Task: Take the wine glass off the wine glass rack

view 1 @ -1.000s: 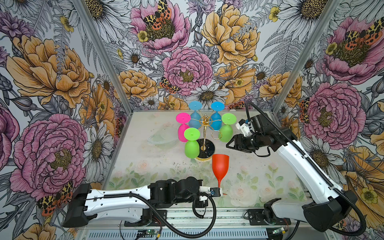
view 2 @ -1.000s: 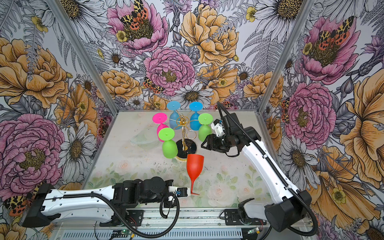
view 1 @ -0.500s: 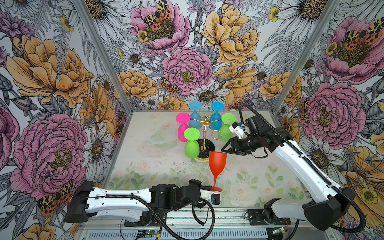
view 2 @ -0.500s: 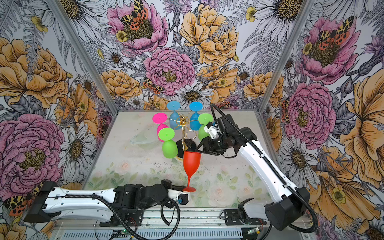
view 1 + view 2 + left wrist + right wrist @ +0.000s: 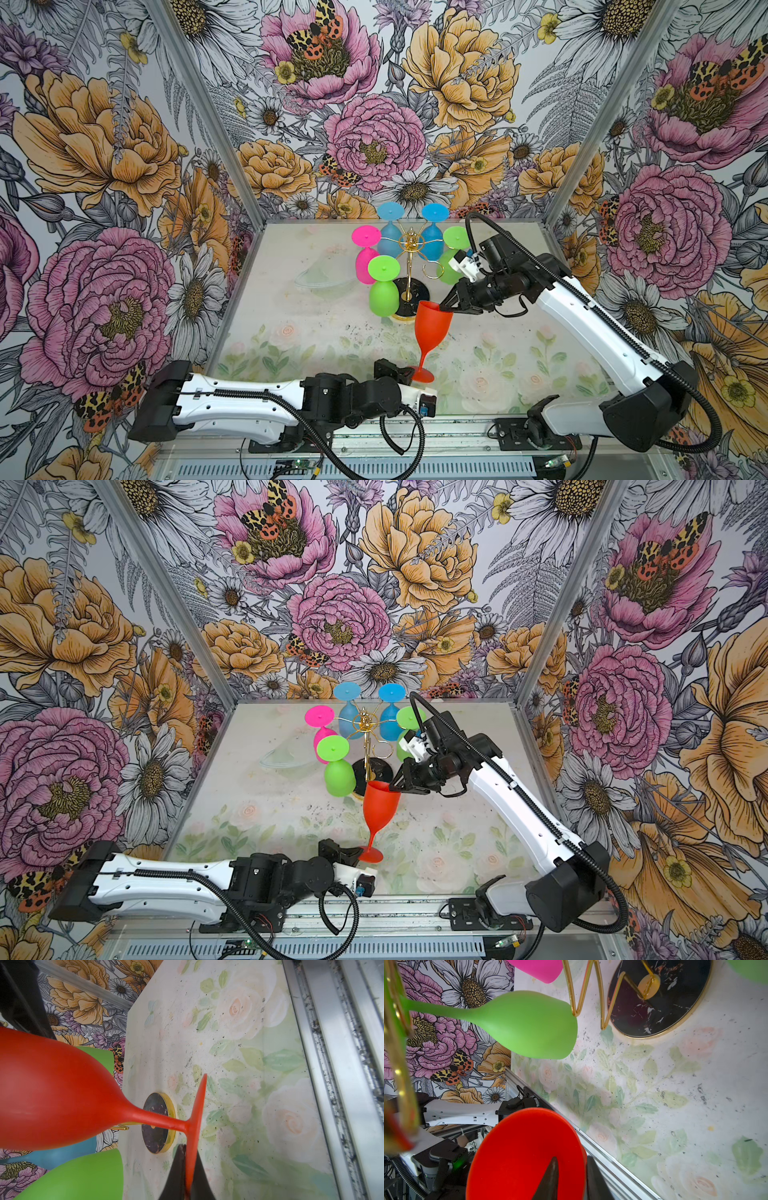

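Note:
The red wine glass's foot (image 5: 422,374) is pinched in my left gripper while my right gripper holds its rim (image 5: 432,305), so next my left gripper lets go before I carry the glass aside.
A red wine glass (image 5: 432,328) (image 5: 380,808) stands nearly upright in front of the wine glass rack (image 5: 409,266) (image 5: 365,746), off its arms. My left gripper (image 5: 409,374) (image 5: 357,852) is shut on the edge of its foot. In the left wrist view that gripper (image 5: 188,1147) pinches the thin foot of the red glass (image 5: 62,1095). My right gripper (image 5: 446,307) (image 5: 392,788) (image 5: 571,1158) straddles the bowl's rim (image 5: 519,1157), one finger inside and one outside, closing on the wall. The rack's black base (image 5: 158,1122) (image 5: 654,1001) lies just behind.
A pink glass (image 5: 365,253), two blue glasses (image 5: 390,232) and two green glasses (image 5: 382,291) hang upside down on the rack. A clear glass dish (image 5: 324,274) lies to the rack's left. The metal front rail (image 5: 415,432) borders the table.
The left gripper has tipped the red glass a little more upright and brought it down slightly. The right gripper came forward to the bowl's rim and is closing on it.

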Robot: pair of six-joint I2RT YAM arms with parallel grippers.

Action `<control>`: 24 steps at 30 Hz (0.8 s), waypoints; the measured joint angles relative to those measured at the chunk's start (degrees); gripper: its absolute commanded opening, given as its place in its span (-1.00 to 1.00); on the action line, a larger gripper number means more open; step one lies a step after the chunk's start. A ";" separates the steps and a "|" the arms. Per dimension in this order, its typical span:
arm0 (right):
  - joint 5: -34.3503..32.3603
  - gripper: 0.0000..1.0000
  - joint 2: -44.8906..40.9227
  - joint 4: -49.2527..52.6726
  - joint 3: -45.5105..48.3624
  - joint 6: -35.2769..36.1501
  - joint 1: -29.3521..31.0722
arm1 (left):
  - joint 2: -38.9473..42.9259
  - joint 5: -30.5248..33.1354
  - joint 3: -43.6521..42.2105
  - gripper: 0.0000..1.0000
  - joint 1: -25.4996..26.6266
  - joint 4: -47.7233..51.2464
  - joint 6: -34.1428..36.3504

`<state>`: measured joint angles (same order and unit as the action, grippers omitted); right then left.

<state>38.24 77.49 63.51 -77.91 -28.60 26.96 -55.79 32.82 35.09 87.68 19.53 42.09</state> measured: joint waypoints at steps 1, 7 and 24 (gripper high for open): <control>0.00 -0.69 0.00 -0.04 0.15 0.04 -0.02 | 0.00 0.33 -0.09 -1.00 0.15 0.15 0.42; -0.98 -0.97 0.00 -0.07 0.35 0.11 -0.02 | 0.00 1.53 -0.42 -0.76 0.57 0.66 1.51; -14.34 -1.00 -4.04 0.52 3.10 1.27 0.13 | -0.26 2.08 -3.26 0.54 2.95 -3.61 -6.73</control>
<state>23.90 73.45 64.03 -74.81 -27.33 27.09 -56.05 34.89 31.83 90.63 15.92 35.35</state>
